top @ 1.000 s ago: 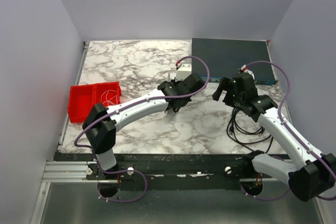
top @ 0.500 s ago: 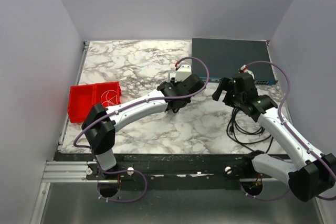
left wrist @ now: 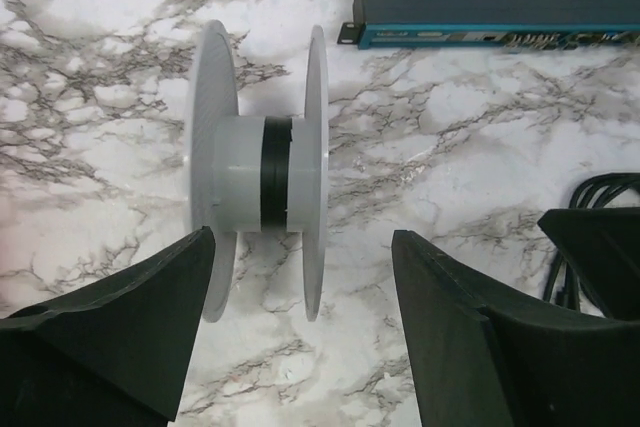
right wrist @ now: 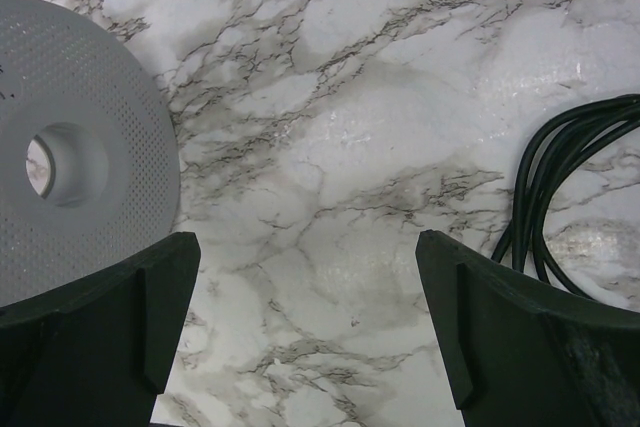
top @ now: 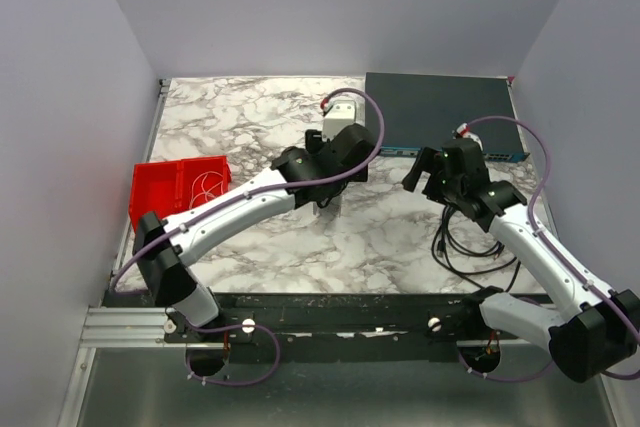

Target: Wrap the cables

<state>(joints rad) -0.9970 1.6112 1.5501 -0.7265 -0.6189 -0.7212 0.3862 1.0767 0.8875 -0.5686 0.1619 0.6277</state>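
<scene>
I can see the white wire [top: 207, 185] lying loose and uncovered in the red bin, so I should move my open left gripper toward the bin [top: 203, 199] next and close it on the wire.
A grey spool [left wrist: 262, 192] with a black band round its hub stands on its rims on the marble. My left gripper [left wrist: 302, 239] is open, its fingers on either side of the spool's near edge and clear of it. The top view hides the spool under that gripper [top: 327, 199]. In the right wrist view the spool's perforated flange [right wrist: 70, 187] shows at the left. A coil of black cables [right wrist: 565, 177] lies at the right. My right gripper [right wrist: 305, 242] is open over bare marble between them. The coil [top: 468, 247] lies near the right arm.
A dark network switch [top: 440, 112] with a blue front edge [left wrist: 490, 37] sits at the back right. A red bin [top: 180, 192] holding thin white wire stands at the left edge. Grey walls close in the table on three sides.
My left gripper has opened and let go of the spool, and the left arm has swung a little left and back. The right arm has not moved.
</scene>
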